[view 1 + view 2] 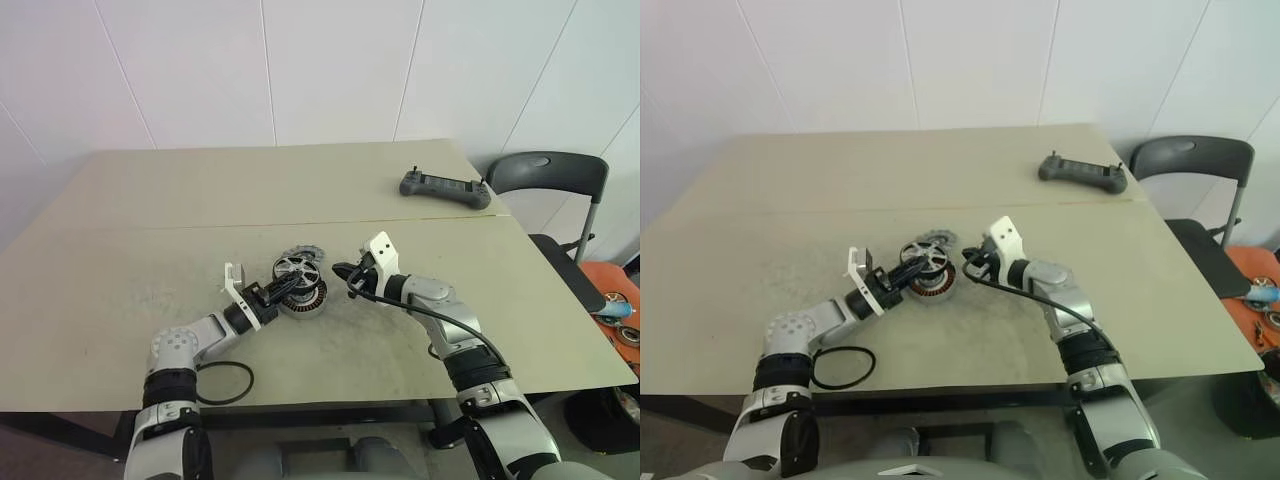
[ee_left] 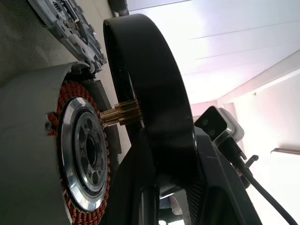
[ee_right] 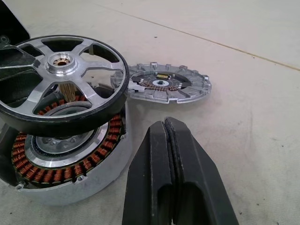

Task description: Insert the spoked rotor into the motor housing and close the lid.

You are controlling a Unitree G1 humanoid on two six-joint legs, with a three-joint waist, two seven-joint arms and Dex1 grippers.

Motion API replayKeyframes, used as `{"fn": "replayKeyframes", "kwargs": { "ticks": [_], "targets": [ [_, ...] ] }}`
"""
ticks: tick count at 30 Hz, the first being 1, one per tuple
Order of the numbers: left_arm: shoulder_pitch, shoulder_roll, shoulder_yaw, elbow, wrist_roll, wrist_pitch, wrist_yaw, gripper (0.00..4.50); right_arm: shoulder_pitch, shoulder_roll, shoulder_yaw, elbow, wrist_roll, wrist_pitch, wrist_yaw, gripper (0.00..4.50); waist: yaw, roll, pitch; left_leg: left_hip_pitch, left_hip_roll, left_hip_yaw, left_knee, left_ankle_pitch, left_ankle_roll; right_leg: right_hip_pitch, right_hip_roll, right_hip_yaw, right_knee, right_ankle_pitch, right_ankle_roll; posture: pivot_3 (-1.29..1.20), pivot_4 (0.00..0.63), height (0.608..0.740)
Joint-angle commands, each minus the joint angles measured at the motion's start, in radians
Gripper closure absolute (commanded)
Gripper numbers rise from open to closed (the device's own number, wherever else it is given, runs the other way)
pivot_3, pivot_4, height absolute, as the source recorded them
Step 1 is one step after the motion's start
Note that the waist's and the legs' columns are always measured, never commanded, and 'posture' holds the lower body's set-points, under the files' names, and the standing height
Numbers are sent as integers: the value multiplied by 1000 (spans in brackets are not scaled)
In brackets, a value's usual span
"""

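Next, my left gripper regrips the rotor's rim and brings the rotor level over the housing's centre hole (image 2: 91,150). The rotor is tilted in my left gripper, with its brass shaft (image 2: 120,113) next to the hole.
My left gripper (image 1: 283,287) is shut on the spoked rotor (image 3: 63,84), a silver wheel with a dark rim. It holds the rotor slightly tilted just above the motor housing (image 3: 65,161), whose copper windings ring a pale centre. The rotor's brass shaft points down at that centre, and I cannot tell whether it touches. The lid (image 3: 168,84), a grey notched disc, lies flat on the table just behind the housing. My right gripper (image 3: 166,140) is shut and empty, low over the table right of the housing.
A black cable of my left arm loops near the table's front edge. A dark handheld controller (image 1: 445,187) sits at the back right. A grey chair (image 1: 548,172) stands beyond the table's right side.
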State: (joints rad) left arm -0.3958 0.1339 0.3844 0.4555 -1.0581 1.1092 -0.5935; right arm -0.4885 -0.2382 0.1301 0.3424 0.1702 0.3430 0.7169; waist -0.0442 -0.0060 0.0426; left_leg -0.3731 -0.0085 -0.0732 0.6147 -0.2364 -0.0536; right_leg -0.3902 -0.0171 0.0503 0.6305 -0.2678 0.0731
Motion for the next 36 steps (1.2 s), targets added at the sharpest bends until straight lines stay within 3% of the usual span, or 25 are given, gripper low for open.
{"fn": "replayKeyframes", "kwargs": {
  "ticks": [1, 17, 27, 36],
  "targets": [
    [-26, -3, -15, 6, 7, 8, -39, 4109, -9, -2, -13, -54, 9, -3, -6, 4500, 0, 0, 0, 0, 0, 0, 0, 0, 0, 0, 0, 0, 0, 0, 0, 0, 0, 740],
    [-49, -5, -50, 45, 74, 51, -65, 4109, -15, -4, -20, -43, 9, -7, -26, 4500, 1, 0, 0, 0, 0, 0, 0, 0, 0, 0, 0, 0, 0, 0, 0, 0, 0, 740],
    [-58, 30, -35, 4, 123, 20, -16, 1032, -15, -8, -22, -38, 6, -12, -35, 4500, 2, 0, 0, 4, 0, -1, 3, 0, 0, 5, 0, 0, 0, 0, -1, 0, 0, 740],
    [-29, 158, -147, -193, 222, 47, 25, 1032, -17, -3, -18, -26, 2, -23, -44, 4500, -23, 0, 0, 15, 0, -5, -2, 0, 0, 12, 4, 2, 0, 1, -3, 0, 0, 740]
  ]
}}
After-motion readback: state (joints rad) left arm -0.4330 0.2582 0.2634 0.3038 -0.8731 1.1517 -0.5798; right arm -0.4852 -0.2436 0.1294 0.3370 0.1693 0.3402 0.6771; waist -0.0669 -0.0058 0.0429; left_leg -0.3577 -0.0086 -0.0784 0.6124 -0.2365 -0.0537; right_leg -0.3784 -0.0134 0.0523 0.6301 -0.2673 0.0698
